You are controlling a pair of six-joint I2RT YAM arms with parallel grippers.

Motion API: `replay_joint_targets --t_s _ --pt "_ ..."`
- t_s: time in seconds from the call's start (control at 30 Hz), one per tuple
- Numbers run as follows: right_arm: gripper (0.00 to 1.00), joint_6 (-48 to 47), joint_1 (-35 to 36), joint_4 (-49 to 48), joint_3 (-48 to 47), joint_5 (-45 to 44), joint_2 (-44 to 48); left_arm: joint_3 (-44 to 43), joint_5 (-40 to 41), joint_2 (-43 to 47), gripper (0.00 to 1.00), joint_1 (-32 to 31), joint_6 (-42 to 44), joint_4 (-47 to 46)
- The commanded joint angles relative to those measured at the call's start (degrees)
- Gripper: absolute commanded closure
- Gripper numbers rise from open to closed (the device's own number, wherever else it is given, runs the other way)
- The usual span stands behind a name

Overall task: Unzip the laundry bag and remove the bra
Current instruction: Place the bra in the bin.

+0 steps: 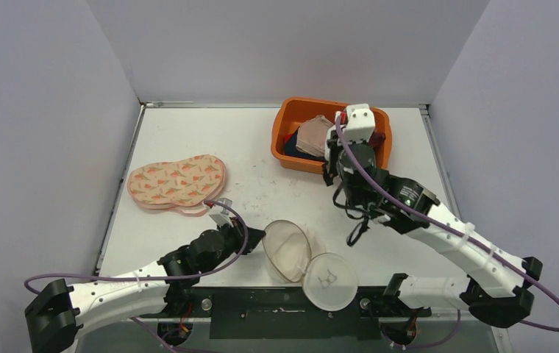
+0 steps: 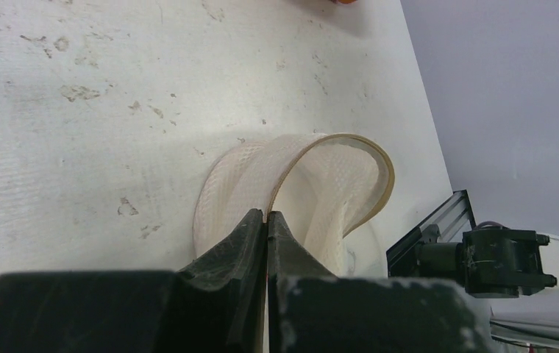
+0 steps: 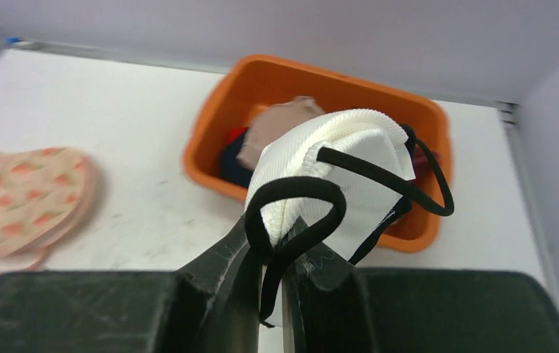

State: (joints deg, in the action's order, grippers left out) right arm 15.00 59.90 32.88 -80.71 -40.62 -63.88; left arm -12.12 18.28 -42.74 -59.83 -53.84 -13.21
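Note:
The bra (image 3: 335,165) is clear of the laundry bag, so the robot's right gripper should carry on toward the open orange bin and let go over the beige clothes inside (image 1: 313,135).
The laundry bag (image 1: 289,250), a pale translucent mesh clamshell, lies unzipped at the table's near edge, its second half (image 1: 330,281) hanging over the rail. My left gripper (image 1: 257,237) is shut on the bag's raised rim, and the mesh (image 2: 335,184) curls up just past the fingertips (image 2: 267,215). My right gripper (image 3: 280,228) is shut on the bra (image 3: 350,154), a white ribbed cup with black straps (image 3: 298,187) looping around the fingers. It holds the bra in the air on the near side of the orange bin (image 3: 262,73).
The orange bin (image 1: 285,125) at the back holds beige and dark clothes. A flat peach-patterned, bra-shaped case (image 1: 177,182) lies at the left. Grey walls close in the table on three sides. The metal rail (image 1: 284,301) runs along the near edge.

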Motion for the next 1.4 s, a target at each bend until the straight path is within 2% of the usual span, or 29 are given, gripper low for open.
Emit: replay_joint_targets --t_s 0.0,0.13,0.27,0.6,1.03,1.37 --pt "0.95 -4.9 -11.9 -5.1 -2.4 -5.6 -5.8 0.0 3.9 3.1 1.00 0.4 -1.2 4.7" --pt "0.95 -6.1 -20.2 -9.2 -3.9 -2.7 -12.9 0.2 5.0 4.7 1.00 0.4 -1.7 7.1" --pt "0.95 -7.3 -23.3 -11.5 -7.7 -2.6 -20.4 0.3 5.2 5.1 1.00 0.6 -2.3 7.9" --pt "0.95 -14.1 -23.4 -14.5 -16.5 -3.7 -35.6 2.4 4.1 4.8 1.00 0.6 -4.7 5.2" --pt "0.95 -13.9 -22.9 -12.5 -22.4 0.0 -47.6 4.9 4.4 8.5 1.00 0.6 -5.7 6.8" --pt "0.95 -13.1 -23.7 -8.8 -28.9 4.3 -57.5 5.3 3.3 6.6 1.00 0.8 -5.6 4.9"
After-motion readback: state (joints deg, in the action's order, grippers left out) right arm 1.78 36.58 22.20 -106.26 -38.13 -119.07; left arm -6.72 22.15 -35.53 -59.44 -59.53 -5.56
